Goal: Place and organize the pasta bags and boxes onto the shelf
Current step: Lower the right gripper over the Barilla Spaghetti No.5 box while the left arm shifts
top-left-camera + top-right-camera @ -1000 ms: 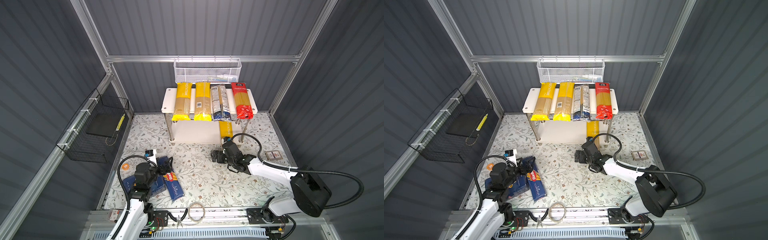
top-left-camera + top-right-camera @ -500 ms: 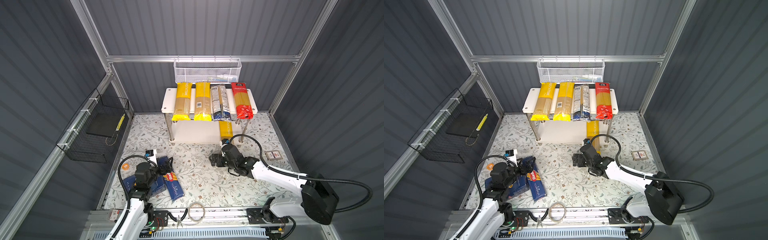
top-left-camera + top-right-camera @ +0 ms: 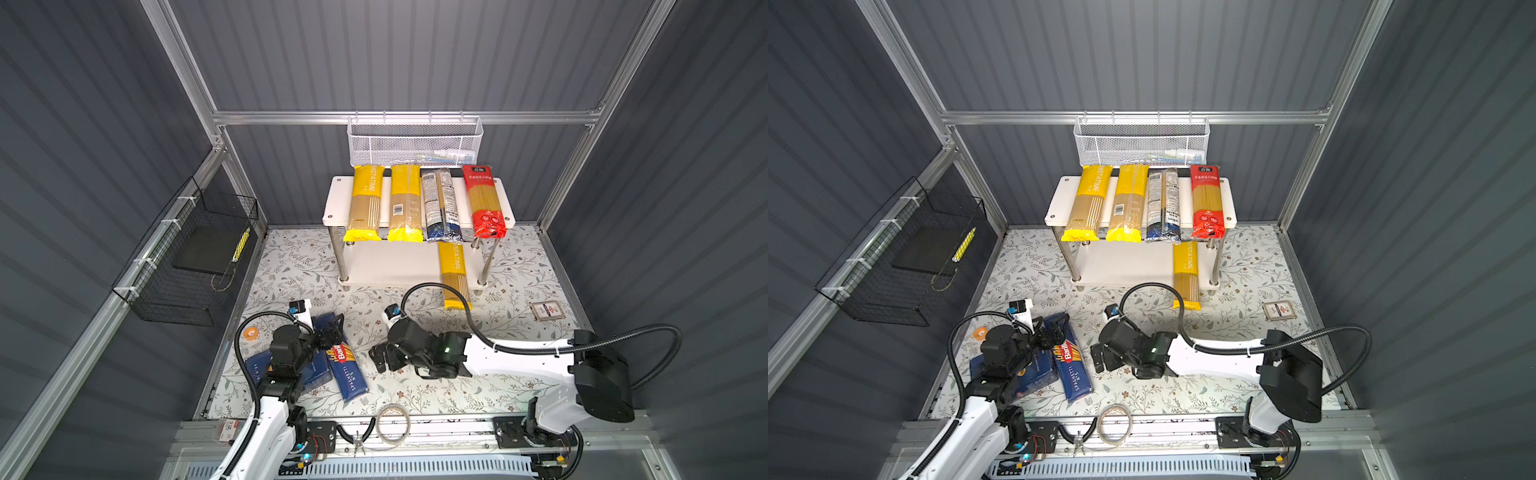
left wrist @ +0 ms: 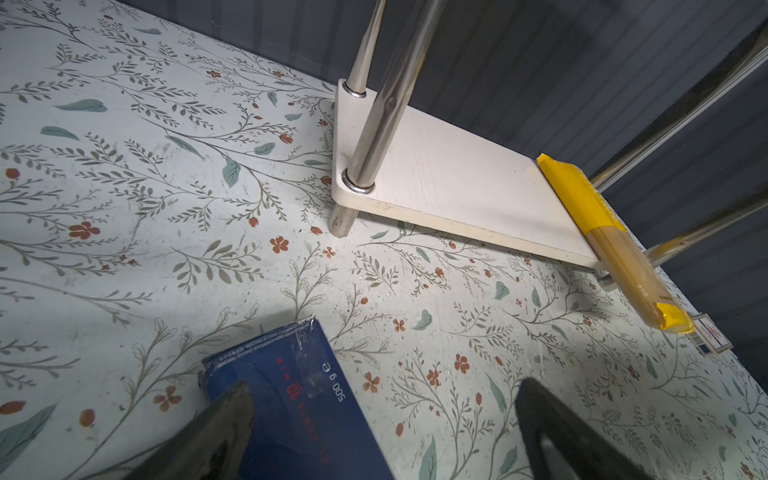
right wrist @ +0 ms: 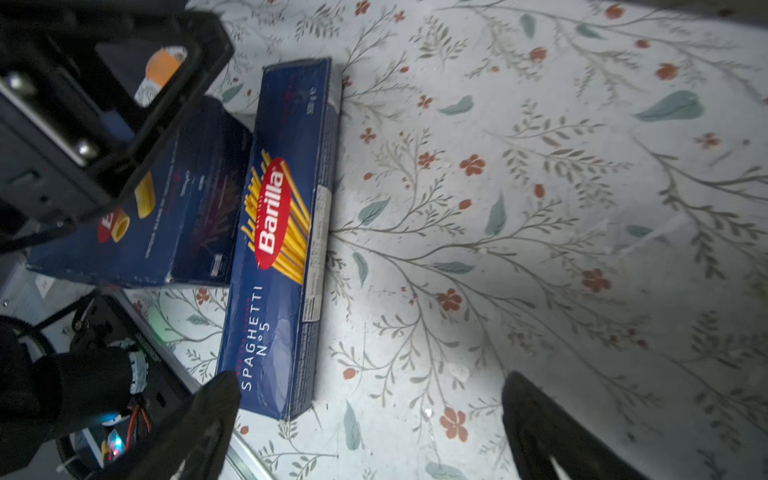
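My left gripper should shift slightly left and outward, as the spaghetti box lies close against the wide box (image 3: 329,365), and my right gripper should swing the spaghetti box's near end (image 3: 353,389) clear.
The white shelf (image 3: 336,199) holds two yellow bags (image 3: 365,203), a clear dark-blue-ended bag (image 3: 440,205) and a red bag (image 3: 484,201) on its top board. A third yellow bag (image 3: 455,274) lies on the lower board (image 4: 449,178), overhanging the front. The narrow spaghetti box (image 3: 347,370) and the wide box (image 3: 1034,374) lie side by side on the mat at front left. My left gripper (image 3: 332,330) stands open over the spaghetti box's far end (image 4: 299,395). To the box's right my right gripper (image 3: 380,359) is open, with only mat between its fingers (image 5: 216,399).
A white mesh basket (image 3: 415,143) hangs on the back rail above the shelf. On the left wall is a black wire basket (image 3: 195,266). A small card (image 3: 547,310) lies at the mat's right edge, an orange roll (image 3: 250,333) at its left, and a coiled ring (image 3: 392,419) on the front rail.
My right arm has swung away from the lower-shelf yellow bag, leftward and toward the front, up to the spaghetti box. The left arm and boxes have not moved.
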Controlling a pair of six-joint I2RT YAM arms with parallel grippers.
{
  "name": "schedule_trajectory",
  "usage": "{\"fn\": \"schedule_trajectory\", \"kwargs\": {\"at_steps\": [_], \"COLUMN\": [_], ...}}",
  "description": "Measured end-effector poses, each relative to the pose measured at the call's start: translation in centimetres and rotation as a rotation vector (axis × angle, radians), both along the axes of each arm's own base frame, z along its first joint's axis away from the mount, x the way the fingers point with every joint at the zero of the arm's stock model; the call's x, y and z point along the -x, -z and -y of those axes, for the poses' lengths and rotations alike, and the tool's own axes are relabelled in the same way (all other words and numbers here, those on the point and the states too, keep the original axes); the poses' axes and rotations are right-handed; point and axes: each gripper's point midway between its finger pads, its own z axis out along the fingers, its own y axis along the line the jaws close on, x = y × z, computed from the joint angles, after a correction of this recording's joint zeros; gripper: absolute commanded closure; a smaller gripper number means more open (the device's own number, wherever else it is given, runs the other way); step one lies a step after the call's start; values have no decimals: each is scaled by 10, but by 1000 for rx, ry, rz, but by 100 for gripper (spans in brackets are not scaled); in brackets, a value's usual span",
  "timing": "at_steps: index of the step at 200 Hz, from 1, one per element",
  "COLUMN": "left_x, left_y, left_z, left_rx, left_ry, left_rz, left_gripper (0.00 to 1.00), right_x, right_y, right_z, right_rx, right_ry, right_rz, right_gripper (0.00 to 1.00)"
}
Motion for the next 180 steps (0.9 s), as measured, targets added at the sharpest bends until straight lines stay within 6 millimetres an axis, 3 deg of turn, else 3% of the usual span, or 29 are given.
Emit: {"fn": "schedule_trajectory", "kwargs": {"at_steps": [25, 60, 75, 96, 118, 155, 180], "left_x": [-3, -33, -43, -52, -54, -43, -37], "left_y": [5, -38, -44, -30, -12, 15, 17], "left_z": [0, -10, -15, -21, -29, -30, -26], "left_rx": [-20, -65, -80, -95, -89, -70, -53], "left_ry": [-1, -73, -106, -128, -145, -139, -115], "left_rz": [-74, -55, -56, -116, -173, -209, -184], "left_gripper": [0, 0, 0, 0, 0, 0, 0], "right_x": [20, 47, 57, 70, 77, 79, 78], "right_y": [2, -7, -9, -1, 16, 39, 39], "right_z": [-13, -35, -47, -63, -62, -57, -66], "right_rx": [49, 67, 71, 90, 142, 242, 253], "right_ry": [-66, -134, -156, -169, -156, -116, -100], "right_rz": [14, 29, 26, 14, -7, -17, -16], "right_gripper": [1, 1, 1, 1, 1, 1, 1]}}
